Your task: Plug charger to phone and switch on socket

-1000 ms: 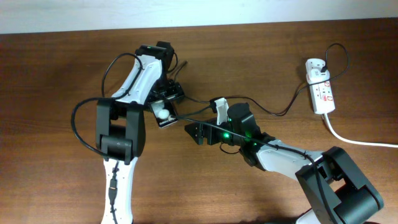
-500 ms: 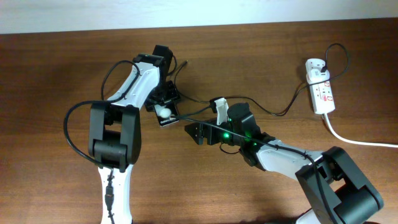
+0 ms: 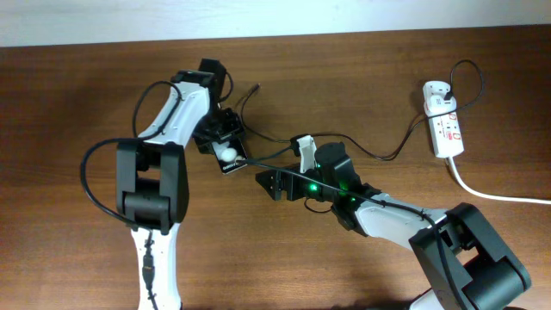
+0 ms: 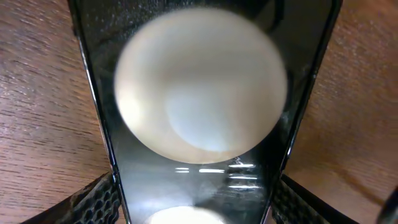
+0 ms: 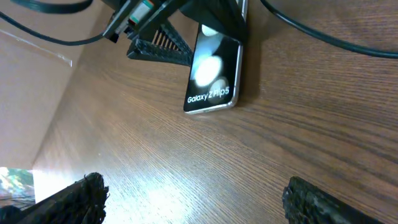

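The robot's left gripper straddles the flat phone (image 3: 227,153) from above, so its right gripper should hold the lettered end (image 3: 233,165) while the left gripper takes hold of the phone again from its side.
The phone (image 3: 230,157), a black slab with white round spots, lies on the table left of centre. My left gripper (image 3: 220,138) is shut on its far end. In the left wrist view the phone (image 4: 199,112) fills the space between both fingers (image 4: 196,208). My right gripper (image 3: 270,183) is open and empty, just right of the phone, over bare wood (image 5: 202,199). The right wrist view shows the phone (image 5: 213,68) ahead. The charger (image 3: 379,157) runs as a thin black cable from the socket (image 3: 446,129) to a loose tip (image 3: 256,87) beyond the phone.
A thick white cord (image 3: 495,195) leaves the socket toward the right edge. A white plug (image 3: 436,93) sits in the socket's far end. The charger cable also crosses the top of the right wrist view (image 5: 323,38). A white wall borders the table's far edge.
My left arm has swung leftward, and its gripper has turned a little with the phone. The right arm has not moved.
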You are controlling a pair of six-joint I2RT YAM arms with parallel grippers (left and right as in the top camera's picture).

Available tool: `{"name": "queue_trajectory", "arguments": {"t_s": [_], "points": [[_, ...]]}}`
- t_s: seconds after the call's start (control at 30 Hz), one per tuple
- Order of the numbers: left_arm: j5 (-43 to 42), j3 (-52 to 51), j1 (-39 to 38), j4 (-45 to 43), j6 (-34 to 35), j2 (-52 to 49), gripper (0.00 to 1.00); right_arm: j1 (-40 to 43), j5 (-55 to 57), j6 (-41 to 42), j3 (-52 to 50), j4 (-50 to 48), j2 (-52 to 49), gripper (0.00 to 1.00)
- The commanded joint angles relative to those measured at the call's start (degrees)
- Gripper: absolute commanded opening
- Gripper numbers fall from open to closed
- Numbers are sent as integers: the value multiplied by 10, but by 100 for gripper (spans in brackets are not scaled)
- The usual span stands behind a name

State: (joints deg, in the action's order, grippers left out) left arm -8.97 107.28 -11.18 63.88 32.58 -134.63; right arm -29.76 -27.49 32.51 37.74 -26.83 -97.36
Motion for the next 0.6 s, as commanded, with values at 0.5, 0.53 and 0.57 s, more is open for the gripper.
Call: {"name": "queue_trajectory", "arguments": {"t_s": [0.5,0.53,0.57], "points": [[-245,-22,9,25,-40,-80,0,-32,89,25,121,-79,-203,87],[-245,-22,9,28,-40,-80,0,-31,95,31,127,-79,-209,82],[-245,-22,9,30,-42,-80,0,-31,98,40,130,-79,-211,75]]}}
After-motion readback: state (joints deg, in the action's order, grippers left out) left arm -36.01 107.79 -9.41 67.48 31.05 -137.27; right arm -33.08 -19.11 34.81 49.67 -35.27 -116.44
